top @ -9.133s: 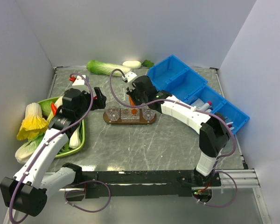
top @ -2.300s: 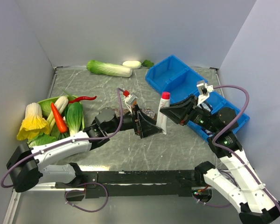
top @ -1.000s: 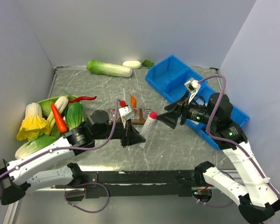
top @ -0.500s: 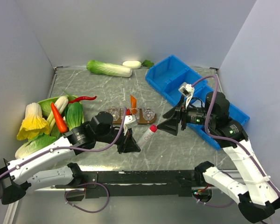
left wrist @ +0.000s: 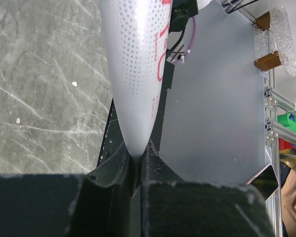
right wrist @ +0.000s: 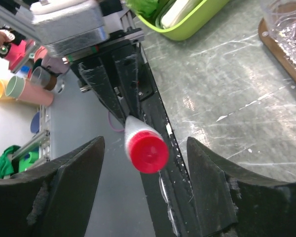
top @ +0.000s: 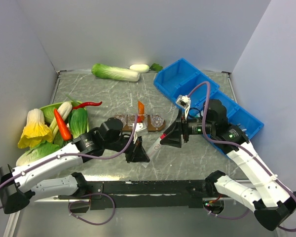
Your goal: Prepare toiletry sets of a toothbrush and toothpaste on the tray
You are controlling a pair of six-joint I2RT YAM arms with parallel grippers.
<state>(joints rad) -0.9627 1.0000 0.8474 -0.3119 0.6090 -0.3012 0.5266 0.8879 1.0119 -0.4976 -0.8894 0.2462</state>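
Observation:
My right gripper should hold the red cap (top: 163, 136) while my left gripper takes the tube's flat end again at a straighter angle, because the white tube (top: 154, 148) slants back over my left gripper.
A white tube with a red cap (top: 155, 146) hangs over the near middle of the table. My left gripper (top: 144, 157) is shut on its flat end (left wrist: 135, 148). The cap (right wrist: 148, 152) points into my right gripper (right wrist: 144, 143), which is open, its jaws standing either side of the cap without touching it. My right gripper (top: 170, 139) is just right of the tube. Behind them lies the dark-brown tray (top: 153, 127) with clear cups (top: 158, 118); the orange toothpaste (top: 140, 107) stands upright in one. The toothbrush is out of view.
A green dish (top: 50, 106) of vegetables with a carrot (top: 62, 124) and a red chilli (top: 88, 104) sits at the left. Blue bins (top: 197, 86) line the right side. A cabbage (top: 113, 72) lies along the back wall.
My left gripper has carried the tube nearer and tilted its cap toward the right arm. My right gripper has moved left onto the cap and its jaws have narrowed.

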